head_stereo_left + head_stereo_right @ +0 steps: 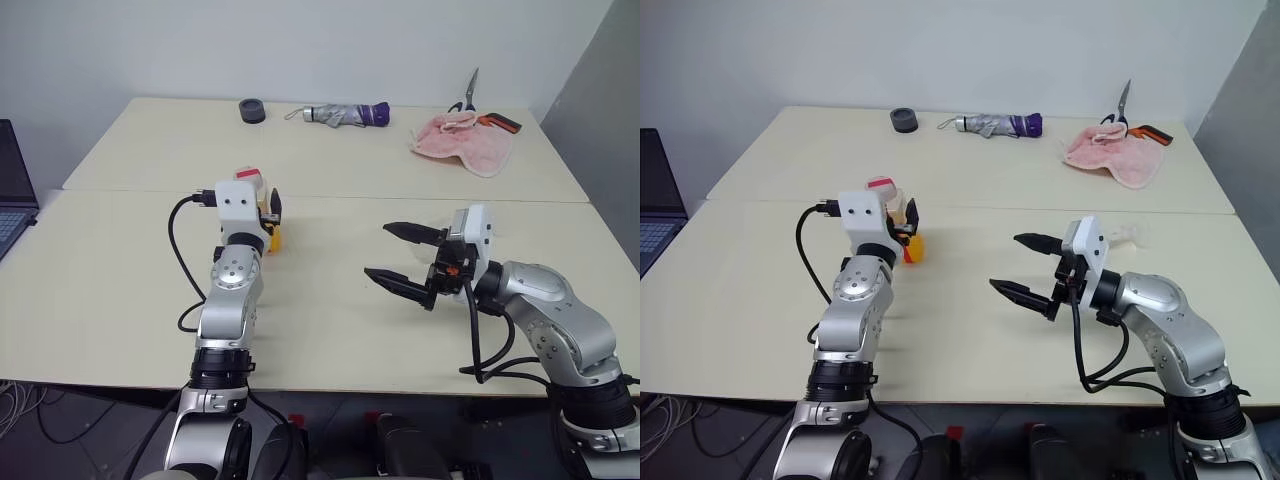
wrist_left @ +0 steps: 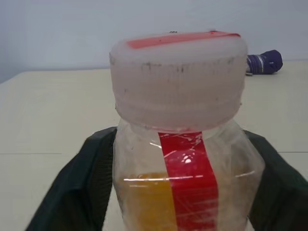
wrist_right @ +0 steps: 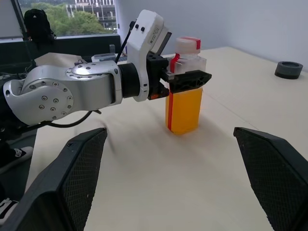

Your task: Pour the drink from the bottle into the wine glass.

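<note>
The round white cap [image 1: 249, 177] sits low over the bottle's neck [image 3: 188, 54]. The cap will turn around but stay in place when I first twist it.
The bottle [image 3: 185, 96] stands upright on the cream table [image 1: 330, 330], left of centre. It is clear plastic with a red-striped white cap [image 2: 178, 82] and a red label strip. The orange drink [image 2: 144, 202] fills roughly its lower two thirds. My left gripper [image 1: 266, 214] reaches forward at shoulder height of the bottle, its black fingers [image 2: 79, 192] pressed against both sides just under the cap. My right gripper [image 1: 376, 250] hovers open over the table to the right, pointing towards the bottle with nothing between its fingers. A faint clear shape, probably the wine glass [image 1: 1132, 236], sits just behind my right wrist, mostly hidden.
At the table's far edge lie a black round object [image 1: 252, 110], a folded umbrella [image 1: 345, 114], a pink cloth [image 1: 462, 140] and scissors [image 1: 470, 95]. A laptop [image 1: 10, 195] shows at the far left. A seam runs across the table behind the bottle.
</note>
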`<state>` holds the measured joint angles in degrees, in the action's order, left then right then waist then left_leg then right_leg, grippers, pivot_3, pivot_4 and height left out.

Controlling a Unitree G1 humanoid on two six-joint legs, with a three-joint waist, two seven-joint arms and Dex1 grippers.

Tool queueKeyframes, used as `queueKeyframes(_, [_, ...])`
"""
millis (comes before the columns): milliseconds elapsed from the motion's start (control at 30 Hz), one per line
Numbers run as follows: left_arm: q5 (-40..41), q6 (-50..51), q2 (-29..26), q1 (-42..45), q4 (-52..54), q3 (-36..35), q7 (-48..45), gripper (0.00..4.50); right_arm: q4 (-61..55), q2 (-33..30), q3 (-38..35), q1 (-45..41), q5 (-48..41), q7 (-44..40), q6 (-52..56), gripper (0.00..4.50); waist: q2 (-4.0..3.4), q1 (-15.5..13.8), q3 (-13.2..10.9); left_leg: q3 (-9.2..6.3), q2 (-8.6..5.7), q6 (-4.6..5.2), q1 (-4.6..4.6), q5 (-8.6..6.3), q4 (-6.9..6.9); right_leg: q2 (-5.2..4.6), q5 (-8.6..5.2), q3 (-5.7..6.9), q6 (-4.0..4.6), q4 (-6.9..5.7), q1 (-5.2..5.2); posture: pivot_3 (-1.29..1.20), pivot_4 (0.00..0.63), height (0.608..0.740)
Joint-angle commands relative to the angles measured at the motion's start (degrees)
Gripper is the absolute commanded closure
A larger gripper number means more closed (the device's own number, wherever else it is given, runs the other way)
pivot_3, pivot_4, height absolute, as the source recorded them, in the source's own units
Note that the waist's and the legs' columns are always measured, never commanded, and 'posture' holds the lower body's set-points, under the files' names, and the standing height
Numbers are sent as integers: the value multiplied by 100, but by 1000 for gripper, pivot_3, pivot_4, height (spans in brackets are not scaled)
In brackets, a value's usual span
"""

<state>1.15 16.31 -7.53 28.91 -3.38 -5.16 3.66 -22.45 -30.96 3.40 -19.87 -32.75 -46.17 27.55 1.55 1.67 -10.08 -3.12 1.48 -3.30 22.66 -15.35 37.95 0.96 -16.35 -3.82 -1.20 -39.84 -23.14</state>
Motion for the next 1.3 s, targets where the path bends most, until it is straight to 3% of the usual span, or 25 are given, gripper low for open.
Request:
queueKeyframes(33, [-84,-10,-37,99,121,20,1,2194,-180,-2,-151,-45,-111,-4,12,0,0,0,0,0,0,0,0,0,0,0,0,0,0,0,0,0,150,740])
queueKeyframes(100, [-86,-8,-38,78,143,26,4,2640,-180,5,-154,-52,-114,-5,23,0,0,3,0,1,0,0,-1,0,0,0,0,0,0,0,0,0,150,740])
queueKeyframes(433, [-33,-190,-350,-304,521,47,-417,2676,-182,-20,-117,15,113,-16,-203,0,0,16,0,2,3,0,-2,0,-1,0,0,-3,0,-1,-2,0,150,740])
queueKeyframes(800, [1147,-31,-894,-518,815,202,-2611,2679,-323,-143,-580,603,405,335,-428,0,0,-20,0,-1,1,0,4,0,1,-4,0,2,-1,0,-2,0,150,740])
queueKeyframes(1067, [1633,-188,-1188,-327,669,726,-4352,2683,-720,10,-825,1071,769,1024,-591,0,0,-17,0,-6,0,0,6,0,0,-2,-1,6,-1,3,-3,0,150,740])
queueKeyframes(1300, [1685,-574,-1246,129,66,1284,-5794,2684,-1567,-82,-1226,1436,-166,1227,258,0,-2,-11,-1,-4,-4,0,7,0,1,1,-1,5,-1,5,-3,0,150,740])
